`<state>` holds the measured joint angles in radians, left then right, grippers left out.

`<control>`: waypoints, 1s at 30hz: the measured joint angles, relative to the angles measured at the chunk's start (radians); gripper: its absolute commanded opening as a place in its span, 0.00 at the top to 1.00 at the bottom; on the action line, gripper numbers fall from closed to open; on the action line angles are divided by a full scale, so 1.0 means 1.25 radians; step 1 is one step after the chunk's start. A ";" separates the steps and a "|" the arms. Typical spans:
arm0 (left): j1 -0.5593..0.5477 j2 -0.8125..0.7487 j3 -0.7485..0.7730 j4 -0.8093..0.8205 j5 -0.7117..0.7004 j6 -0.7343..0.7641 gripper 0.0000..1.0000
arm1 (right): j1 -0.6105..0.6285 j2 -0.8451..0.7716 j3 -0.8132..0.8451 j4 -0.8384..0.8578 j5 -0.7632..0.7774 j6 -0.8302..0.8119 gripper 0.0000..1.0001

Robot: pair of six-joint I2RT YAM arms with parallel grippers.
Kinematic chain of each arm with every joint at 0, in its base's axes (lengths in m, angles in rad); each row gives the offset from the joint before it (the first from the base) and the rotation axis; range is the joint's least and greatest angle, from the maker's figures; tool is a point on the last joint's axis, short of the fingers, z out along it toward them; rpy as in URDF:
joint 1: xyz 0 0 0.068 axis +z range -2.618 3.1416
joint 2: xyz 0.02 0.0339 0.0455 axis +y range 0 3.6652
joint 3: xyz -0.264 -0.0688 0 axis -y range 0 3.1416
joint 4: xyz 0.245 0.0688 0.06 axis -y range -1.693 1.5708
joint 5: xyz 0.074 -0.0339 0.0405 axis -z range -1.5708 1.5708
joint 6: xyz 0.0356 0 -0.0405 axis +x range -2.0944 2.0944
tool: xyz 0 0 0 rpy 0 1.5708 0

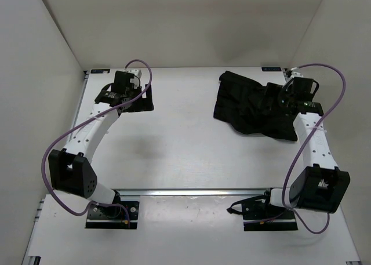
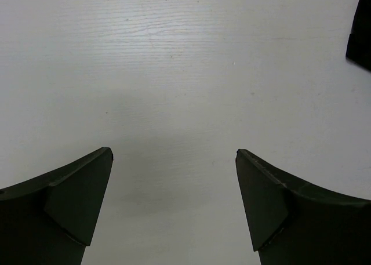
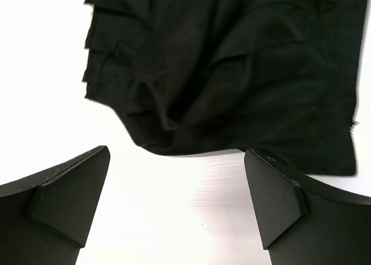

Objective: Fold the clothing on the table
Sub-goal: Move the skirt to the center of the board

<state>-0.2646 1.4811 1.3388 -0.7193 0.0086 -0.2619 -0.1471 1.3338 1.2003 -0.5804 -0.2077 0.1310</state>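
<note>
The clothing (image 1: 246, 107) is in a heap on my right gripper's side, far from my left gripper. Next, my right gripper pulls it along toward the table's middle (image 1: 184, 126) before folding.
The clothing (image 1: 249, 102) is a wrinkled black heap at the back right of the white table (image 1: 185, 143). My right gripper (image 1: 279, 100) hovers at its right edge. In the right wrist view that gripper (image 3: 177, 151) is open over bare table, with the clothing (image 3: 232, 73) just beyond the fingertips and its hem close to the right finger (image 3: 278, 195). My left gripper (image 1: 142, 98) is at the back left, away from the garment. It is open (image 2: 174, 152) over bare table (image 2: 174, 56), and a corner of the clothing (image 2: 360, 33) shows at the far right edge.
White walls close in the table on the left, back and right. A metal rail (image 1: 191, 191) runs along the near edge between the two arm bases. Purple cables (image 1: 58, 143) loop beside each arm.
</note>
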 measured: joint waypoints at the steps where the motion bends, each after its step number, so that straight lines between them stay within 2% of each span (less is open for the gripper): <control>1: -0.001 0.000 0.001 -0.001 -0.002 0.002 0.01 | -0.006 -0.014 -0.013 0.010 0.003 0.005 0.01; 8: -0.027 0.014 0.055 -0.013 -0.014 0.032 0.01 | -0.009 -0.043 -0.038 0.044 0.035 0.031 0.01; 14: -0.085 0.071 0.157 -0.039 -0.013 0.053 0.01 | -0.055 0.074 0.053 -0.005 0.103 0.019 0.01; 17: -0.068 0.105 0.181 -0.040 0.008 0.051 0.02 | -0.116 0.120 0.082 -0.009 0.126 0.018 0.02; 22: 0.009 0.150 0.162 -0.039 0.045 0.039 0.01 | -0.177 0.183 0.085 -0.011 0.163 0.011 0.07; 27: 0.034 0.150 0.111 -0.023 0.045 0.023 0.01 | -0.128 0.290 0.099 -0.013 0.203 -0.016 0.15; 30: 0.032 0.139 0.087 0.014 0.055 0.006 0.02 | -0.082 0.367 0.127 -0.015 0.233 -0.028 0.16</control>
<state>-0.2249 1.6550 1.4475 -0.7021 0.0772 -0.2546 -0.2497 1.7924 1.3590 -0.5991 0.0830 0.0956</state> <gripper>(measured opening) 0.987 0.846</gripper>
